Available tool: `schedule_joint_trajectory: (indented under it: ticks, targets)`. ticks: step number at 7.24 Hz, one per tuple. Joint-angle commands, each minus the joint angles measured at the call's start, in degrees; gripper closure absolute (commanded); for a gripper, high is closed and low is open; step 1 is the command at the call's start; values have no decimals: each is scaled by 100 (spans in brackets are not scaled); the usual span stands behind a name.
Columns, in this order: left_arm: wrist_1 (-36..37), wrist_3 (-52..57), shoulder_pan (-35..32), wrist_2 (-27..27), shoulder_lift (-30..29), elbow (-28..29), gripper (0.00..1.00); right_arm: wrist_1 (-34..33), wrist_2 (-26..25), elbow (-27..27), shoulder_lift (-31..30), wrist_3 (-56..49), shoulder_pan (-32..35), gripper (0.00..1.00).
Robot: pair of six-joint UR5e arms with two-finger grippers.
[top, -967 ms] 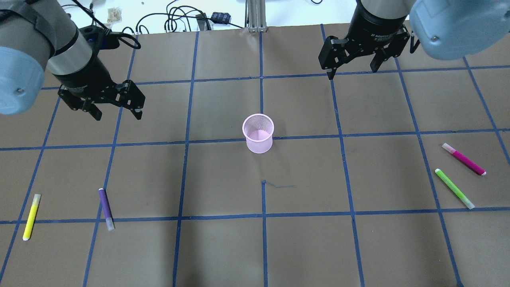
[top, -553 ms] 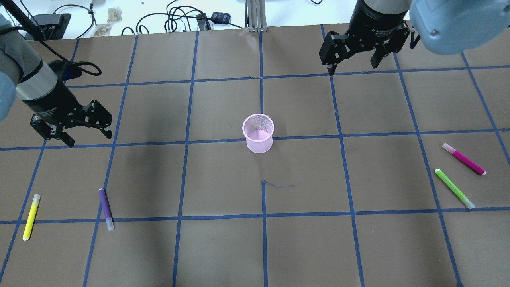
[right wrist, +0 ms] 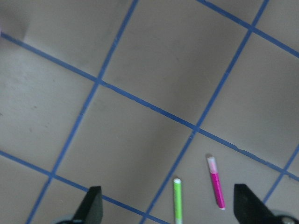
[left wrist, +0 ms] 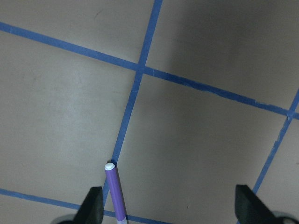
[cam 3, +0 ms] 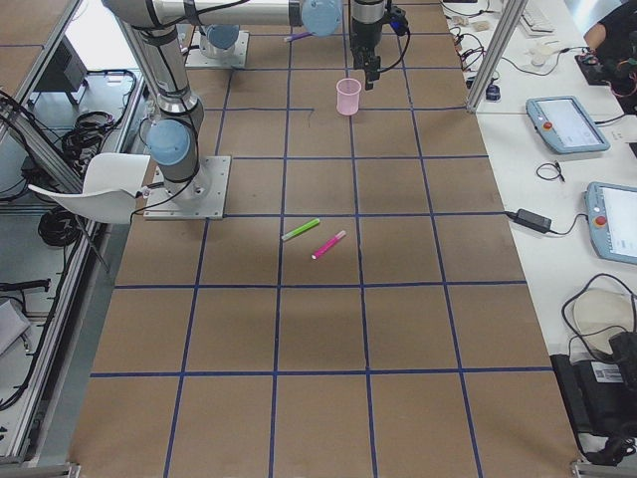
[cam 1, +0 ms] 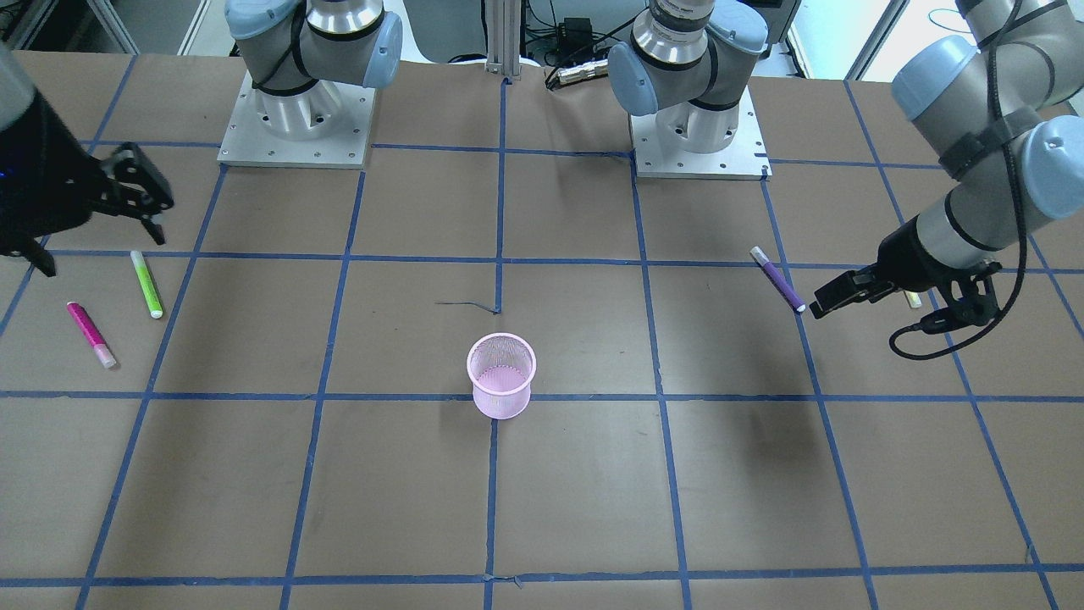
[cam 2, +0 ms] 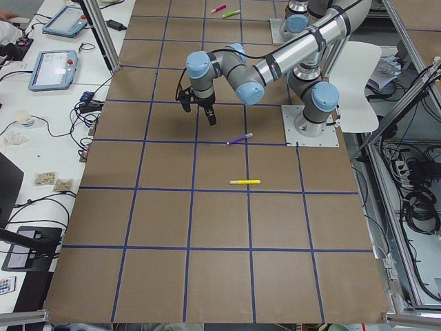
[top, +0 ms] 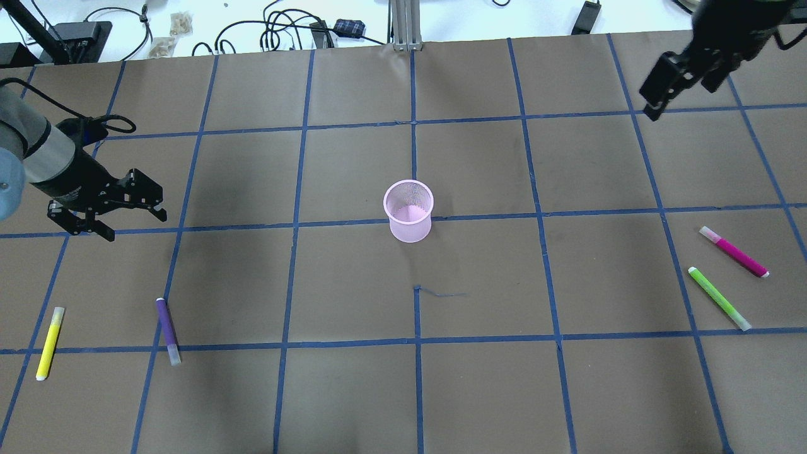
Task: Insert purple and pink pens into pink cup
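The pink cup's opening (cam 1: pixel 502 362) is far wider than the pink pen (cam 1: pixel 91 335), so the pen will lean on the cup's rim when the robot puts it in.
The pink mesh cup (top: pixel 408 211) stands upright at the table's middle. The purple pen (top: pixel 168 330) lies at the near left; its white-tipped end shows in the left wrist view (left wrist: pixel 115 191). My left gripper (top: pixel 133 226) is open and empty, hovering beyond that pen. The pink pen (top: pixel 734 252) lies at the right and shows in the right wrist view (right wrist: pixel 216 183). My right gripper (top: pixel 678 101) is open and empty, high over the far right of the table.
A green pen (top: pixel 719 298) lies just beside the pink pen. A yellow pen (top: pixel 49 342) lies left of the purple one. Blue tape lines grid the brown table. Cables and boxes sit beyond the far edge (top: pixel 284 31).
My left gripper has swung left and nearer, toward the purple pen's side. My right gripper has moved right, toward the pink pen's side. Pens and cup have not moved.
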Motion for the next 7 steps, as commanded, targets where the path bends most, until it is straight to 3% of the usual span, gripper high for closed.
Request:
schedule_joint_trajectory:
  ticks: [1,3,4,6,7]
  targets:
    - [131,-840,134,93,59,-472,0,92,10,104,-37,-2635,-1706,0]
    - [558,-1049,204,232,-63,-937,3,-247,368,542,24,-4326,-2843,0]
    - [971,-1014,396,721,-81,-1244,3,-494,745,866,86,-4907,-3222,0]
    - [1177,-883,477,770,-256,-1484,2,-1082,1361,1490,470,-5437,-3603,0]
    - [1168,-830,469,761,-283,-1502,2,-1886,1695,1981,795,-5596,-3691,2]
